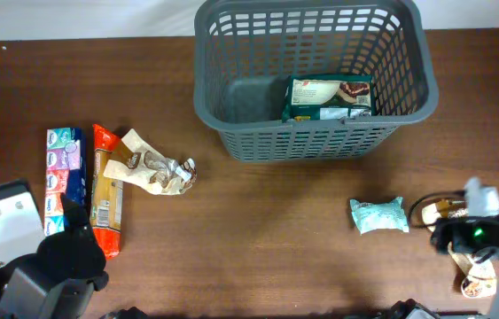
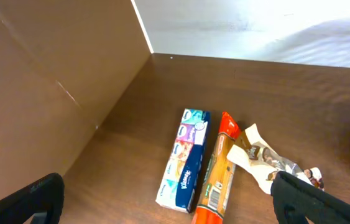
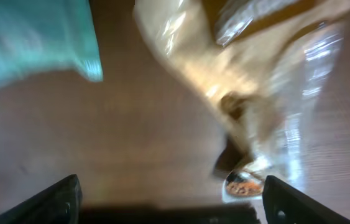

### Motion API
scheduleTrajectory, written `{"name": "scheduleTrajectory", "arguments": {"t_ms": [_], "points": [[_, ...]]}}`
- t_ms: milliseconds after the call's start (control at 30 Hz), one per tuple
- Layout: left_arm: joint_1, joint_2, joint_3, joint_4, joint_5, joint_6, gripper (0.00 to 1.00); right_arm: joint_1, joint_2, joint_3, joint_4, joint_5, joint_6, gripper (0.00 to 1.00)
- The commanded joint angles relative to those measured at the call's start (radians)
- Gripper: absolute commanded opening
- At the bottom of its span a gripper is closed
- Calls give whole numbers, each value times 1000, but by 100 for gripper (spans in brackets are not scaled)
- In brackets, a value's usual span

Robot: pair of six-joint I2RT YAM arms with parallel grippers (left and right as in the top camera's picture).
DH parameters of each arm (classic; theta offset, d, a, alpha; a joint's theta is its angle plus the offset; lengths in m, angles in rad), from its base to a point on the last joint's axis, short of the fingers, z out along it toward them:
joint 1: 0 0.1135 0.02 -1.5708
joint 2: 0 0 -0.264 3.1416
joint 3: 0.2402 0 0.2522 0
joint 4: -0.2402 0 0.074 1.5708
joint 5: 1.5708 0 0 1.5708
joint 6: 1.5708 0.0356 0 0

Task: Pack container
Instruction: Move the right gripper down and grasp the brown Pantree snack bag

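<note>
The clear beige snack packet [image 1: 479, 281] lies at a slant toward one finger of my right gripper. Next, I move outward over the packet and line up before I grip its middle [image 3: 246, 84].
The dark grey lattice container [image 1: 210, 106] stands at the back centre and holds a green and white snack packet [image 1: 329, 97]. My left gripper [image 1: 74, 237] is open and empty near the front left. It hovers just short of a Kleenex tissue pack [image 2: 186, 157], an orange biscuit packet [image 2: 218, 171] and a crumpled beige and silver wrapper [image 2: 267, 160]. My right gripper [image 3: 171, 202] is open and empty at the front right, low over the table. A clear beige snack packet [image 3: 255, 81] lies just ahead of it, and a teal packet [image 3: 32, 43] to its left.
In the overhead view the tissue pack [image 1: 64, 177], orange packet [image 1: 107, 190] and wrapper [image 1: 153, 168] lie side by side at the left. The teal packet [image 1: 378, 214] lies right of centre, in front of the container. The right wrist view is blurred.
</note>
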Motion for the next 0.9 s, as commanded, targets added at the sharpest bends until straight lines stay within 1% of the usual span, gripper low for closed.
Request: {"name": "scheduleTrajectory", "arguments": {"t_ms": [0, 67, 133, 200, 233, 300, 333, 433, 533, 600, 633, 667, 700, 733, 767, 833, 867], "points": [[4, 2, 1, -1, -19, 25, 99, 48, -87, -132, 49, 153, -81, 95], [4, 2, 1, -1, -28, 24, 99, 64, -172, -187, 105, 174, -81, 99], [4, 2, 1, -1, -40, 24, 99, 68, -254, -206, 144, 172, -81, 99], [4, 2, 1, -1, -53, 24, 99, 67, -326, -206, 179, 150, -26, 99], [4, 2, 1, -1, -53, 24, 99, 67, -331, -206, 200, 132, -10, 99], [4, 2, 1, -1, -53, 24, 99, 67, -315, -206, 207, 126, -11, 99], [4, 2, 1, -1, -52, 25, 99, 67, -292, -206, 207, 136, -49, 99], [4, 2, 1, -1, -50, 25, 99, 68, -262, -206, 231, 177, -55, 99], [4, 2, 1, -1, -50, 24, 99, 68, -262, -206, 316, 199, -55, 99], [4, 2, 1, -1, -50, 24, 99, 68, -262, -206, 337, 195, -55, 99], [4, 2, 1, -1, -49, 24, 99, 67, -259, -206, 339, 196, -69, 99], [4, 2, 1, -1, -49, 24, 99, 66, -253, -206, 331, 201, -126, 100], [4, 2, 1, -1, -49, 24, 99, 66, -238, -206, 322, 222, -208, 94], [4, 2, 1, -1, -49, 24, 99, 64, -228, -206, 322, 232, -235, 93], [4, 2, 1, -1, -49, 24, 99, 52, -208, -206, 327, 232, -255, 93], [4, 2, 1, -1, -49, 24, 99, 14, -157, -206, 346, 220, -257, 100], [4, 2, 1, -1, -49, 24, 99, 5, -143, -204, 363, 221, -258, 99]]}}
